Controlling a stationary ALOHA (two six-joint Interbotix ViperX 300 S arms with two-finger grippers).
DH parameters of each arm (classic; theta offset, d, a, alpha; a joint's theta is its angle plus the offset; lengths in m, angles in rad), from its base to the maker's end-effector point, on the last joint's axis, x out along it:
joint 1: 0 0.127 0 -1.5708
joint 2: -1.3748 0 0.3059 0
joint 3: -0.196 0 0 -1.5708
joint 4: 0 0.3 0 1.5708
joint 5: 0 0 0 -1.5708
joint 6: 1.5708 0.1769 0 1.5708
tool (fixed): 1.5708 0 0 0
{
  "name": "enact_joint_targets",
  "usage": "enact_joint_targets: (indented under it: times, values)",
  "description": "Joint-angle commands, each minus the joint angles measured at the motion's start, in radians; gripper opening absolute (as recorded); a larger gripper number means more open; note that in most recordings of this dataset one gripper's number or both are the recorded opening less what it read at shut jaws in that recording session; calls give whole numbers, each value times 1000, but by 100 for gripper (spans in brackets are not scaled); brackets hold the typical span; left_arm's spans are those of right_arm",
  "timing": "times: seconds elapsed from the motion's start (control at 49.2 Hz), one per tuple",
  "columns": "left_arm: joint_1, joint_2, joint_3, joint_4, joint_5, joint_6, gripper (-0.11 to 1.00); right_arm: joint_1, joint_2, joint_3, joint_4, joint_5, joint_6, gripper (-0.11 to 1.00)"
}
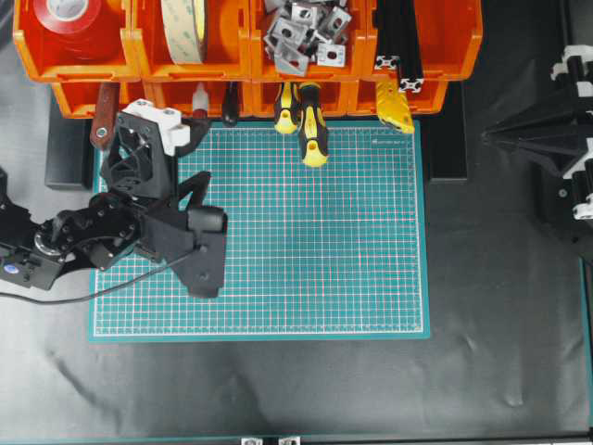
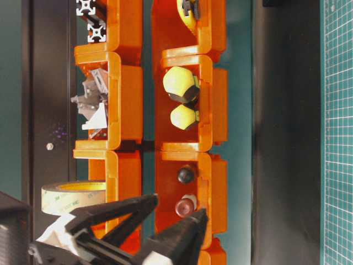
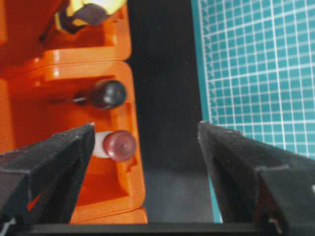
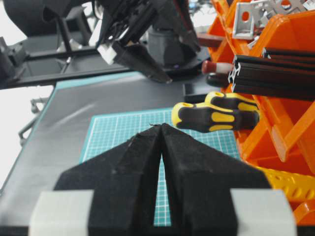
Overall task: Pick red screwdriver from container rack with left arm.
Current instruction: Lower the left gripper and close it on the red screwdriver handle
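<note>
The red screwdriver (image 1: 200, 99) is set apart from the black tool by an open gap (image 1: 216, 100), so the red screwdriver will come out by itself when the robot pulls it.
The red screwdriver (image 3: 119, 145) lies in a lower bin of the orange container rack (image 3: 59, 83), its round red end cap and white band facing me. My left gripper (image 3: 146, 129) stands open just in front of that bin. The cap sits between the fingers, close to the left finger (image 3: 54, 162), and nothing touches it. From the table-level view the left gripper (image 2: 181, 204) straddles the screwdriver (image 2: 185, 207) end. Overhead, the left gripper (image 1: 196, 130) is at the rack (image 1: 139, 51) front, by the screwdriver (image 1: 199, 97). My right gripper (image 4: 161, 127) is shut and empty, off to the right (image 1: 491, 137).
A black round-ended tool (image 3: 108, 93) shares the bin with the red screwdriver. Two yellow-and-black screwdrivers (image 1: 306, 120) stick out of the neighbouring bin over the green cutting mat (image 1: 306, 241). A dark red handle with a hole (image 1: 104, 116) lies further left. Upper bins hold tape rolls (image 1: 185, 28) and metal brackets (image 1: 301, 32).
</note>
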Motion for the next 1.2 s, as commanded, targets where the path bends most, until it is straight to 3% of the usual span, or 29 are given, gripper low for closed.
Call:
enact_joint_targets:
  times: [0.0,0.203,0.671,0.834,0.976,1.179]
  values:
    - [28,-28,0,5,-3,11,84,2,5,-12,-3,0,-2,-1]
    - [83,-25,8,3,-31,15,85,2,0,-11,-3,0,-2,-1]
    - [94,-20,9,-6,-34,8,81,2,-9,-5,-5,-2,-3,-1]
    - [84,-18,5,-6,-18,8,63,2,-23,-8,-5,0,-3,-1]
    - [61,-20,0,-6,-2,12,28,2,-35,-9,-5,0,-3,-1]
    - [17,-20,-31,-8,58,20,26,2,-44,-9,-5,2,-2,-1]
